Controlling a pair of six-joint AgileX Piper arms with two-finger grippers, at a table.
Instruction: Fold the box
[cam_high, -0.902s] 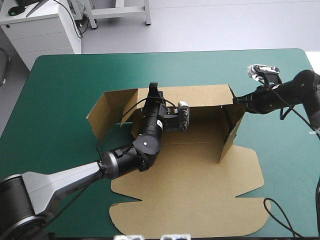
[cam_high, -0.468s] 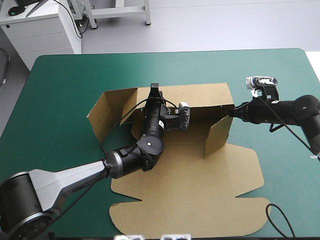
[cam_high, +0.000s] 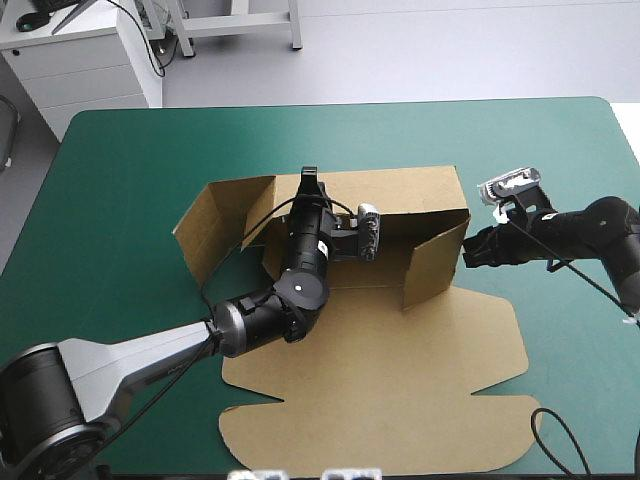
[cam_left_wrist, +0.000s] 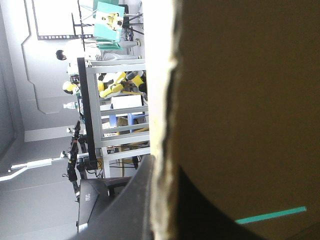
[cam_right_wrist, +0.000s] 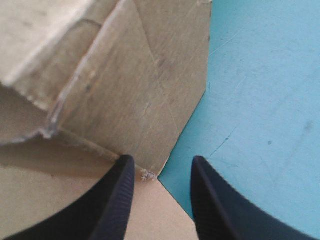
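Observation:
The box's back side (cam_high: 405, 190) is bent forward over the side flap (cam_high: 437, 258) by the robot's left gripper, so I expect the back side to stay tipped forward when the robot pinches both.
The brown box (cam_high: 380, 350) lies mid-table with its lid sheet flat toward the front edge. Its back wall (cam_high: 400, 190) stands raised, and a left flap (cam_high: 205, 235) angles outward. My left gripper (cam_high: 308, 182) is shut on the back wall's top edge. In the left wrist view the back wall (cam_left_wrist: 240, 100) fills most of the picture, with two black fingers, one on each side of its edge. The right side flap (cam_high: 435, 260) leans inward. My right gripper (cam_high: 468, 250) is open just outside it. The flap's lower corner (cam_right_wrist: 150, 90) lies ahead of the right gripper (cam_right_wrist: 162, 161).
My left arm (cam_high: 250, 320) reaches over the lid sheet and the box floor. The teal-green cover (cam_high: 560, 330) shows around the box, widest to the left and right. The lid's front tabs end near the table's front edge.
The right gripper let go of the right side flap's top corner, dropped lower and drew back outside it. That flap swung inward. The left gripper stayed on the back wall.

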